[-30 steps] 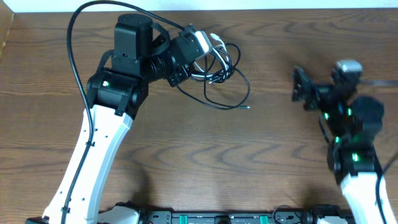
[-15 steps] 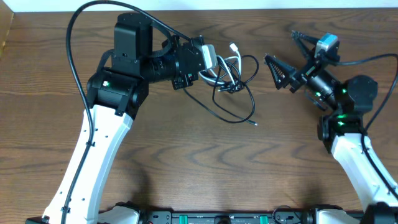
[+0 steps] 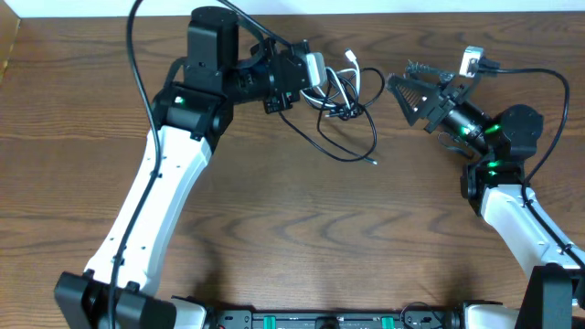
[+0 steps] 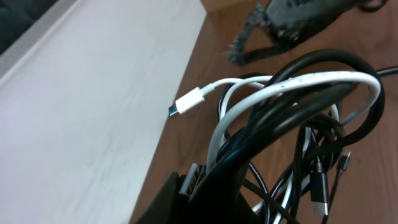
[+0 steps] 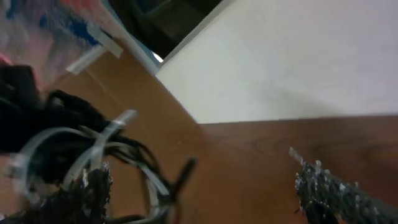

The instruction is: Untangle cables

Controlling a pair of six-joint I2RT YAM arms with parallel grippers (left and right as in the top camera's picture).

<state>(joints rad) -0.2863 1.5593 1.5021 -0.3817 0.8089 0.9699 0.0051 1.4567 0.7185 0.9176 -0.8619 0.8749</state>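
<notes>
My left gripper should move the tangle closer, because the tangle hangs outside my right gripper's open fingers and my right gripper needs to take a black wire.
The cables are a tangle of thin black wires with a white wire, held up over the back middle of the table. A white plug sticks out at the top of the tangle. My left gripper is shut on the tangle's left side. In the left wrist view the black and white loops rise from my fingers, and the white plug points left. My right gripper is open and empty, just right of the tangle. In the blurred right wrist view the cables lie by my gripper's left finger.
The wooden table ends at a white wall along its back edge, close behind both grippers. A thick black cord loops off the left arm. A loose black wire end trails toward the table's middle.
My left gripper has carried the tangle to the right. My right arm has swung left and toward the back, bringing its open jaws close to the tangle.
</notes>
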